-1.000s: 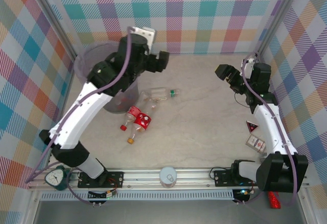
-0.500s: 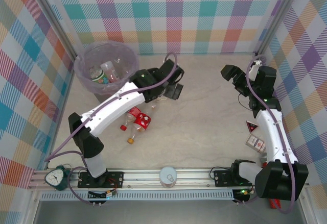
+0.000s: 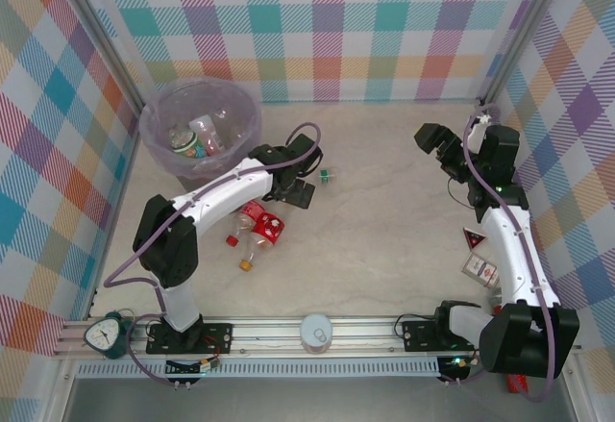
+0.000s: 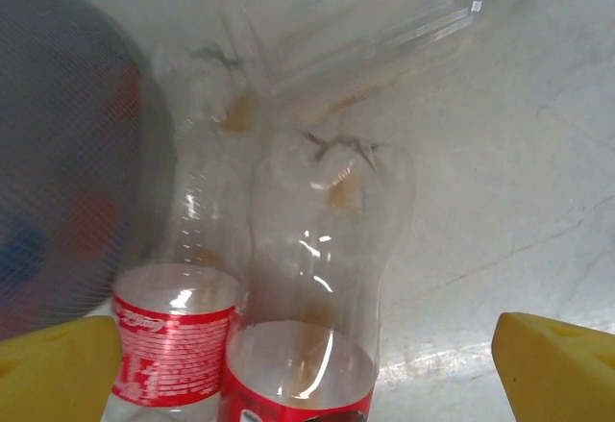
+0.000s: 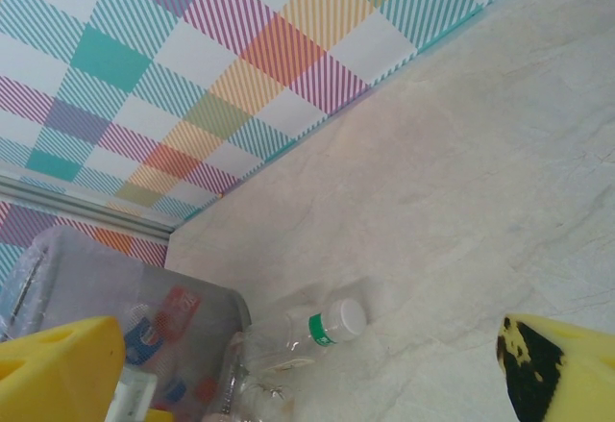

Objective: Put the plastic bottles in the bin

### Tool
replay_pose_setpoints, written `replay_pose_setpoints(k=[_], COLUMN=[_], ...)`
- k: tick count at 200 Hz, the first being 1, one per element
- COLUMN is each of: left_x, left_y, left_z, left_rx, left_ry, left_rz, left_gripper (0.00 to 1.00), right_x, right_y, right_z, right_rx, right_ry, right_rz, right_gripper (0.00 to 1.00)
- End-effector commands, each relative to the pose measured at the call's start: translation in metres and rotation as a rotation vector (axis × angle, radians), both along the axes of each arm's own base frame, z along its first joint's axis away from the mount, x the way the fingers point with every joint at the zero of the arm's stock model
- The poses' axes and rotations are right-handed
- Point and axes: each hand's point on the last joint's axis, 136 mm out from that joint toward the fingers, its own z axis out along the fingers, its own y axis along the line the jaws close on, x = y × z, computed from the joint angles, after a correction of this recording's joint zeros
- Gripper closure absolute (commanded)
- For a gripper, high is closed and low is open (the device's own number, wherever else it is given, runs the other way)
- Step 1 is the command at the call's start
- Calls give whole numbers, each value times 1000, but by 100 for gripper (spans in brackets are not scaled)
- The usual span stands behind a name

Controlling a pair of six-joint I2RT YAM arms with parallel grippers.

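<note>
My left gripper's open fingers are lined up across the orange-capped bottle's width (image 4: pixel 314 268), so I should keep going down toward its clear bottom end (image 4: pixel 334 177) until they are on both sides of it alone.
The bin (image 3: pixel 154 143) stands at the far left with several bottles inside it. Two red-labelled plastic bottles (image 3: pixel 261 225) lie on the table just right of it, caps toward the near edge. A clear bottle with a green band and white cap (image 3: pixel 325 174) lies beyond them. My left gripper (image 3: pixel 300 186) is low over this group and open. In the left wrist view its yellow fingertips (image 4: pixel 58 369) stand wide apart on either side of the two red-labelled bottles (image 4: pixel 307 345), with the clear bottle (image 4: pixel 384 18) behind and the bin (image 4: pixel 67 153) at left. My right gripper (image 3: pixel 430 138) hangs open at the far right, holding nothing.
Two small cards (image 3: pixel 478 254) lie by the right wall. A green clock (image 3: pixel 104 334) and a round white object (image 3: pixel 315 331) sit on the front rail. Plaid walls close the back and sides. The right wrist view looks across bare table to the clear bottle (image 5: pixel 322 326) and bin (image 5: pixel 125 326).
My left arm has swung from over the bin down to the table beside the lying bottles, uncovering the bin's mouth. The right arm has barely shifted.
</note>
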Motion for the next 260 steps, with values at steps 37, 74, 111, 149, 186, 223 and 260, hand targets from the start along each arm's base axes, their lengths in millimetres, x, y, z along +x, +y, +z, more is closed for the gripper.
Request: replay_pose_setpoints(k=[37,74,111,149,186,223,260], left_x=[-1,-2,-7,-15,-25,-27,-26], left_y=[-2,2,0,-2,-10,-17,-20], left_z=[-38,-49,-57,-63,-70,-78,-89], left_rx=[8,32,32,28,-17,-27,-13], left_ry=[70,86,117,141,173,179,194], left_rz=[-14,-9,-8,-5,12,18,33], left_gripper=[2,2,2,5,8,12,17], right_x=[-1,0,1,2,7,9,10], right_y=[-4,-6,-6,-7,-6,-6,-7], right_z=[4,1,0,-3,-7,-11,-12], right_rx=[-12,-9,-7,-3,4,7,10], right_ry=[-20,-13,-10,-5,0,12,13], right_rz=[-1,-3,-4,-8,-3,2,0], right_gripper=[1,1,1,1,1,1,1])
